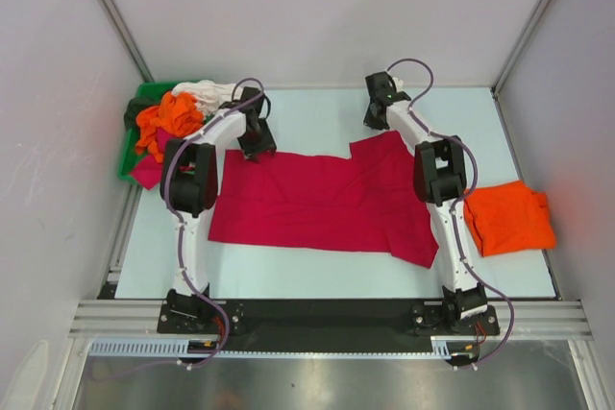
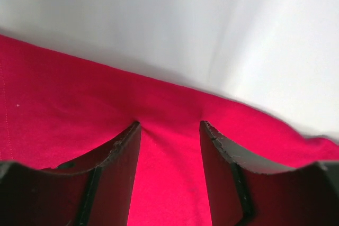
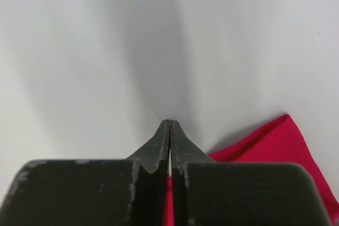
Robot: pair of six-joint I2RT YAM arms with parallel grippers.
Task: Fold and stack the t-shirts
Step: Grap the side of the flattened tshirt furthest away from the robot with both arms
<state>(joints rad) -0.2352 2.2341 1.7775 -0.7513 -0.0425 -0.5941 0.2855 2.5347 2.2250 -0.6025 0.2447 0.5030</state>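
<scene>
Next, I lift my left gripper clear and pinch the t-shirt's corner point(image 1: 229, 153) by the green bin, because the gripper is along the red t-shirt's far edge point(image 2: 168, 107), away from that corner.
The large crimson-red t-shirt point(image 1: 317, 201) lies spread flat across the middle of the table. My left gripper point(image 1: 256, 146) is at its far left edge. In the left wrist view this gripper point(image 2: 169, 126) is open, with both fingertips point(image 2: 123, 154) pressed down on the red cloth point(image 2: 63, 109) and cloth between them. My right gripper point(image 1: 376, 114) is just beyond the shirt's far sleeve. In the right wrist view it point(image 3: 169, 124) is shut and empty over the bare table, with a red corner point(image 3: 275, 141) beside it. A folded orange t-shirt point(image 1: 509, 216) lies at the right.
A green bin point(image 1: 142, 114) at the far left holds a heap of orange point(image 1: 171, 120), white point(image 1: 207, 93), dark and magenta point(image 1: 147, 172) shirts. Grey walls close in the table on three sides. The arm bases stand at the near edge.
</scene>
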